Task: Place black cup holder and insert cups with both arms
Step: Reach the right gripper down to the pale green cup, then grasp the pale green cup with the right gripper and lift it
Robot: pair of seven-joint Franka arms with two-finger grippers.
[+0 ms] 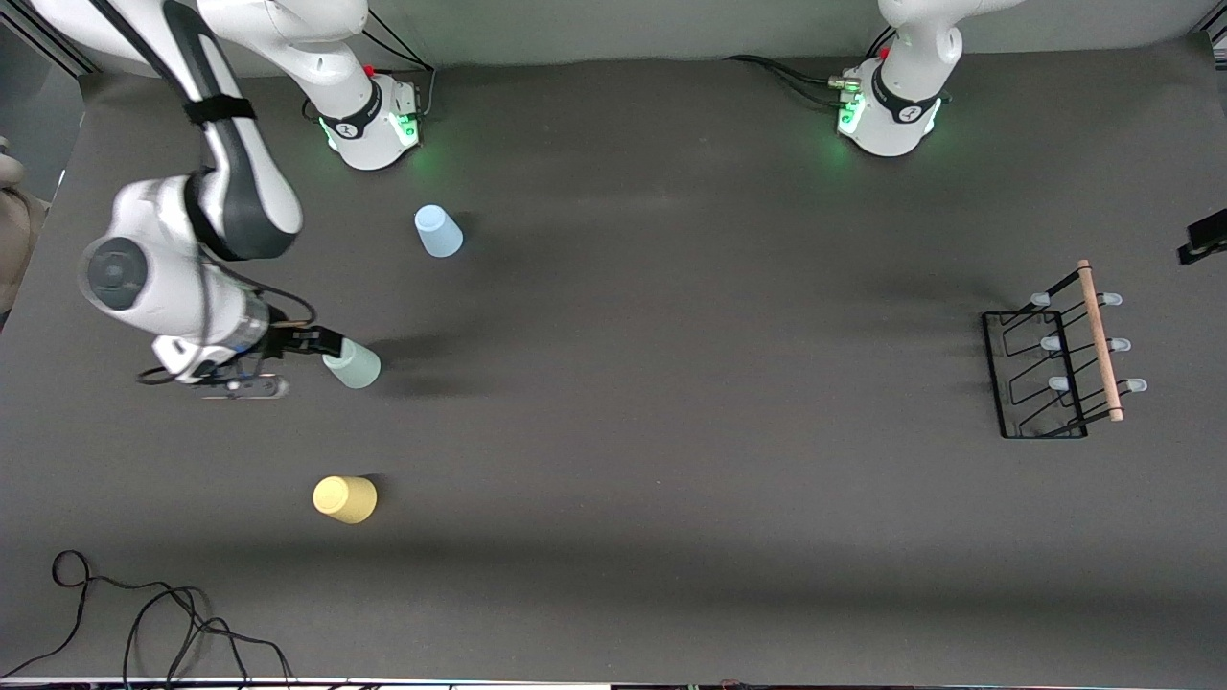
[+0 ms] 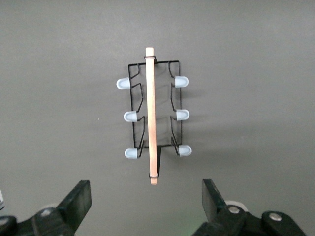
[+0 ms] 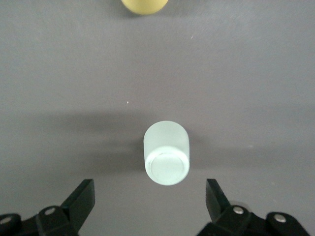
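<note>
The black cup holder (image 1: 1067,366) is far from the pale green cup, so the robot's left gripper should first take hold of its wooden rod (image 1: 1100,341) and bring the holder closer.
The black cup holder (image 1: 1054,369) stands on the table at the left arm's end, its wooden rod (image 2: 151,118) on top and its pale blue peg tips to both sides. My left gripper (image 2: 146,206) hangs open and empty above it. A pale green cup (image 1: 353,364) stands upside down at the right arm's end. My right gripper (image 3: 147,206) is open just above this cup (image 3: 166,153) and does not touch it. A light blue cup (image 1: 438,231) stands nearer the robots' bases. A yellow cup (image 1: 345,498) stands nearer the front camera.
Loose black cables (image 1: 144,623) lie at the table's front edge toward the right arm's end. The two arm bases (image 1: 379,120) stand along the back edge. The dark grey mat (image 1: 671,383) lies between the cups and the holder.
</note>
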